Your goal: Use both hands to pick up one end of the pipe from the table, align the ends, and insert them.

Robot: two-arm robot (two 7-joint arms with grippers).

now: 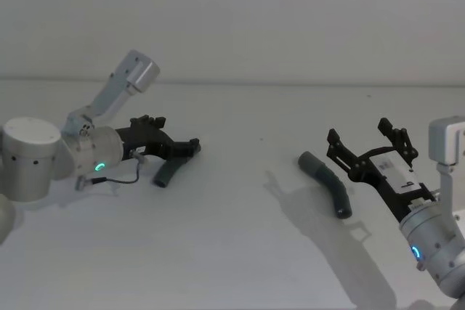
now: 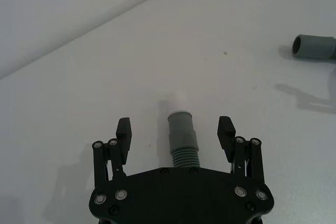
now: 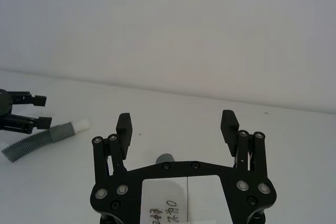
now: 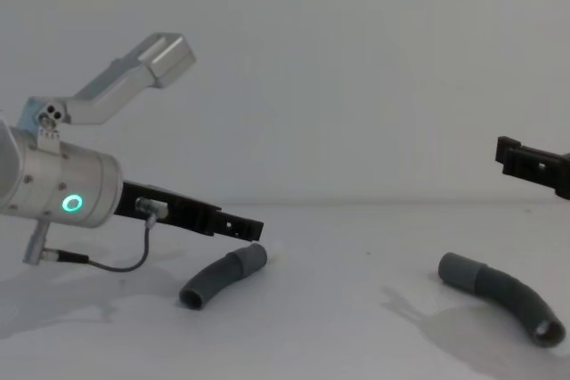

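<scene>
I expect the shorter pipe piece (image 4: 233,268) to stay bent when I lift it by the grey cuff, because the short ribbed tail (image 4: 208,285) holds a gentle curve.
The shorter pipe piece (image 1: 171,172) lies on the white table (image 1: 232,252) at the left. Its grey cuff (image 2: 181,129) with the narrower white tip (image 2: 176,99) points away from my wrist. My left gripper (image 2: 175,129) is open, its fingers on either side of that cuff, and the chest view shows it hovering just above it (image 4: 242,224). The longer pipe piece (image 1: 328,181) lies at the right, its plain grey socket end (image 4: 454,267) toward the middle. My right gripper (image 1: 365,137) is open and raised above and behind that piece, holding nothing.
A thin black cable (image 4: 107,264) loops under the left wrist, close to the table. Bare white tabletop (image 4: 347,309) spreads between the two pipe pieces. A pale wall (image 1: 290,19) closes the far side.
</scene>
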